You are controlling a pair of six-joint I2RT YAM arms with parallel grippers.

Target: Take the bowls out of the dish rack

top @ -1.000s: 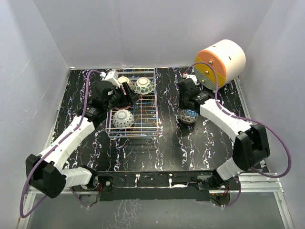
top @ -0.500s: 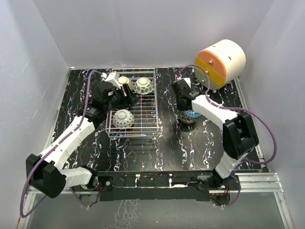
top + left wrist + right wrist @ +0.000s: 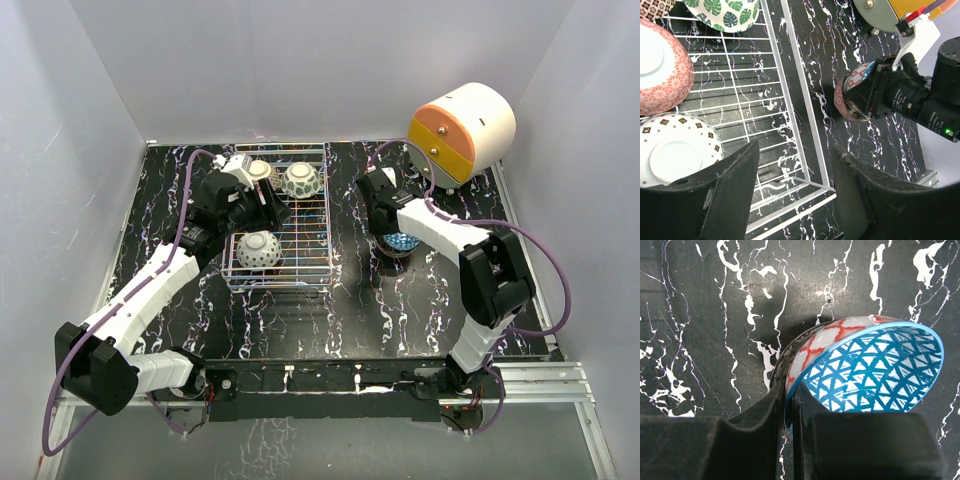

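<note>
The red-lattice bowl (image 3: 865,372) is tilted on the bowl under it, so my right gripper should open at the red-lattice bowl's rim (image 3: 813,363) next and let it settle level into the bowl under it.
The silver wire dish rack (image 3: 305,225) stands left of centre and holds four bowls in the top view: a green-leaf one, a brown patterned one (image 3: 301,180), one mostly hidden behind my left arm (image 3: 258,169), and a white one upside down (image 3: 258,248). The left wrist view shows the rack (image 3: 790,80), the green-leaf bowl (image 3: 722,12), a pink bowl (image 3: 665,75) and a diamond-dotted white bowl (image 3: 675,150). My left gripper (image 3: 795,146) hangs open over the rack's right edge. My right gripper (image 3: 789,390) is shut on the rim of a red-lattice bowl with a blue inside (image 3: 875,370), tilted on another bowl on the table (image 3: 400,243).
A large white-and-orange cylindrical drawer unit (image 3: 462,125) stands at the back right, close behind the right arm. White walls enclose the black marbled table (image 3: 330,310) on three sides. A brown patterned bowl (image 3: 655,6) shows at the rack's far corner.
My right gripper has moved down and slightly left with the bowl it holds, and the bowl now tips so its blue inside shows. My left arm has barely moved.
</note>
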